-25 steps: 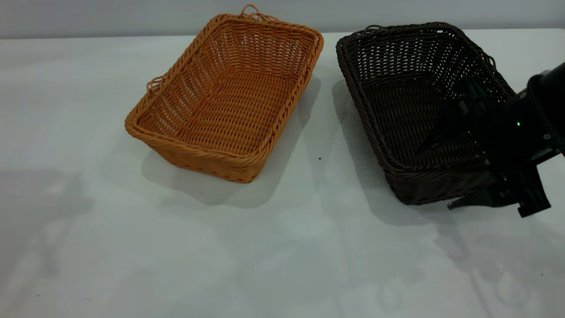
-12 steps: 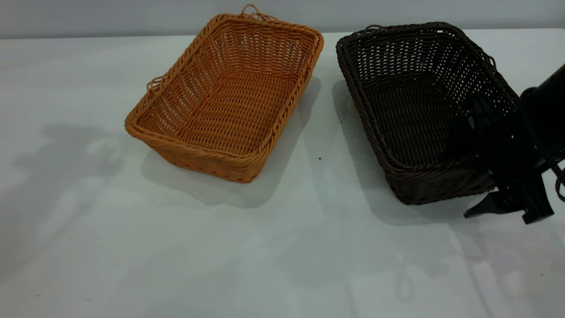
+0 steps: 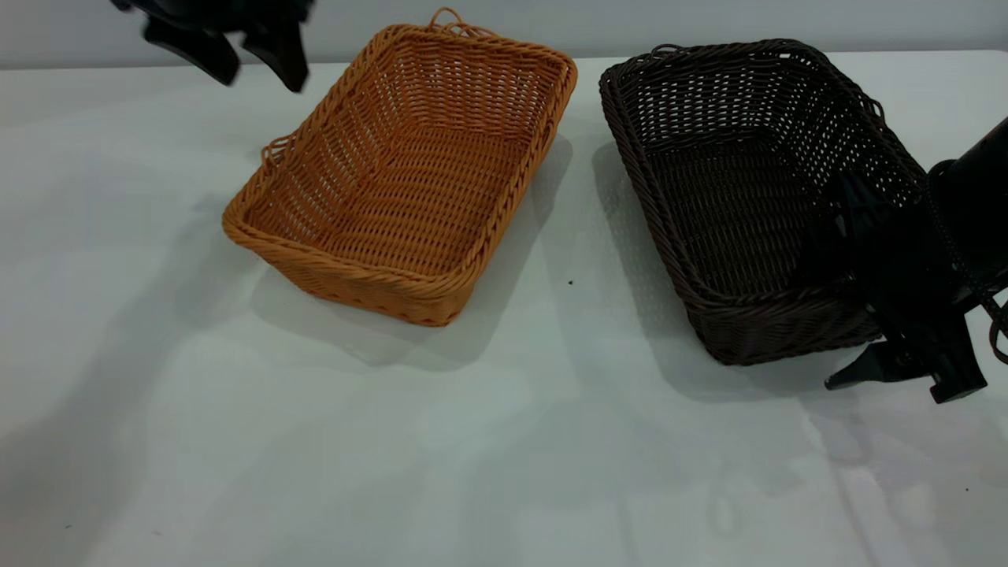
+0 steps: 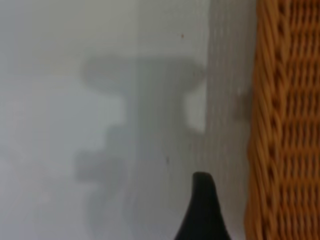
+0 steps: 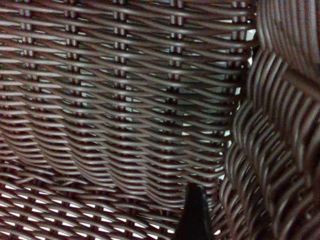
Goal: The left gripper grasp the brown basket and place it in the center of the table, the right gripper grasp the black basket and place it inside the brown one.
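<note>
The brown basket point(image 3: 416, 184) sits at a slant away from the table's centre, so the robot's left gripper should grab its far long rim point(image 3: 318, 118) and turn the brown basket square there before the black basket goes inside.
The brown basket point(image 3: 409, 181) stands on the table point(image 3: 504, 441) left of centre. The black basket point(image 3: 748, 189) stands to its right. My left gripper point(image 3: 240, 67) hangs open above the table's far left, just outside the brown basket's far left corner. In the left wrist view one of its fingers point(image 4: 202, 212) shows beside the brown basket's rim point(image 4: 280, 125). My right gripper point(image 3: 839, 315) is open and straddles the black basket's wall at its near right corner. One of its fingers point(image 5: 195, 212) is inside, against the weave point(image 5: 125, 100); the other is outside.
A gap of bare table point(image 3: 575, 260) separates the two baskets. The table's front half point(image 3: 394, 488) carries only arm shadows and a few dark specks. A pale wall point(image 3: 709, 20) runs behind the far edge.
The left gripper has come into view at the top left; only its shadow showed before. The right gripper slid right to the black basket's near right corner. Neither basket moved.
</note>
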### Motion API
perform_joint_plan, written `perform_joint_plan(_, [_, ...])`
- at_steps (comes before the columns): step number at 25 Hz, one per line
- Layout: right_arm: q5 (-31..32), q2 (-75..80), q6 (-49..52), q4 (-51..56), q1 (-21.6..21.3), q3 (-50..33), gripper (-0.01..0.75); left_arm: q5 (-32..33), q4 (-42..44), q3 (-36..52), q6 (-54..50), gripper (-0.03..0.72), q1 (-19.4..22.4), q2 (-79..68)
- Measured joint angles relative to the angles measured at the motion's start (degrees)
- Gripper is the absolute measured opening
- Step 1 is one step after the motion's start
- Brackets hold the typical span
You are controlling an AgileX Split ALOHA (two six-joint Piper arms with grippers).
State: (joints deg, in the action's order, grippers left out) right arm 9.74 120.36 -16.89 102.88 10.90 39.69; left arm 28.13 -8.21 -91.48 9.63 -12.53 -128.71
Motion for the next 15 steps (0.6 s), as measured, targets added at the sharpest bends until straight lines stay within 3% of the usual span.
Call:
perform_joint_plan(11, [-2.63,0.00,0.05,0.00,0.00,0.00,0.531,-1.36,-0.21,-5.54,0.00,0.506,-1.71,-12.05])
perform_joint_plan(15, [-4.41,0.00,0.05,0.04,0.00,0.00,0.522,-2.50,-0.21,-5.54,0.00,0.456,-2.06,-12.55])
